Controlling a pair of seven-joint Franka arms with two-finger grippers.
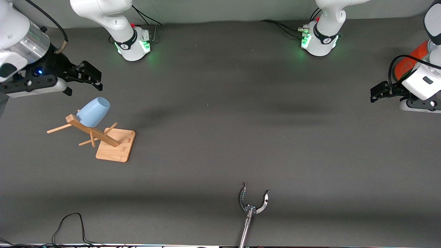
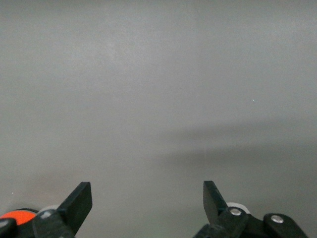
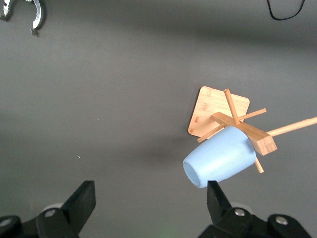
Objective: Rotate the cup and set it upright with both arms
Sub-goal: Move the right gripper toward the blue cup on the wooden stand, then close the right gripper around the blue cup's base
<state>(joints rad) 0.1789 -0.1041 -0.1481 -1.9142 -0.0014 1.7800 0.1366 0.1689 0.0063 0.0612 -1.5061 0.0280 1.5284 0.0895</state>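
The cup hangs slanted (image 1: 93, 112) on the rack next to the finger of the robot's right gripper, so the right gripper should swing level to the post's top end (image 1: 71, 118) and straddle the cup from there.
The light-blue cup (image 1: 93, 112) hangs tilted on a peg of the wooden rack (image 1: 92, 131), with its closed bottom pointing up toward my right gripper. My right gripper (image 1: 90, 78) is open and empty, in the air over the table close to the cup's bottom. In the right wrist view the cup (image 3: 220, 157) lies just beside one finger, outside the open gripper (image 3: 151, 191). My left gripper (image 1: 376, 94) is open and empty, waiting over the table at the left arm's end. The left wrist view shows it (image 2: 147, 191) over bare table only.
The rack's square wooden base (image 1: 119, 150) stands toward the right arm's end of the table. A metal grabber claw (image 1: 253, 203) on a stick lies near the front edge. An orange cylinder (image 1: 408, 63) stands by the left gripper. A black cable (image 1: 69, 224) loops at the front corner.
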